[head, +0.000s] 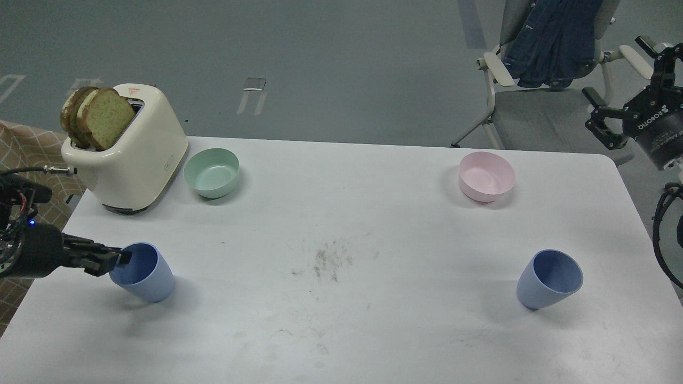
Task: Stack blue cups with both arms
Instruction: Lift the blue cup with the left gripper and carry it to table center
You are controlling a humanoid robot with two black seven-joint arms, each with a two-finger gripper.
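Observation:
The second blue cup (549, 279) gets narrower from its wide rim to its base (531, 302), so I expect it to slide into the other blue cup when the robot lowers it.
Two blue cups stand upright on the white table (341, 224). The left blue cup (145, 274) is at the front left. The right blue cup (549, 280) is at the front right. My left gripper (116, 259) comes in from the left edge, and its tip is at the left cup's near rim. Its dark fingers cannot be told apart. My right gripper (612, 66) is held high off the table's far right corner, well away from the right cup. Its fingers are spread wide and it is empty.
A cream toaster (128, 160) with bread slices stands at the back left, with a mint-green bowl (211, 172) beside it. A pink bowl (486, 176) sits at the back right. An office chair with a denim jacket (549, 48) stands behind the table's right corner.

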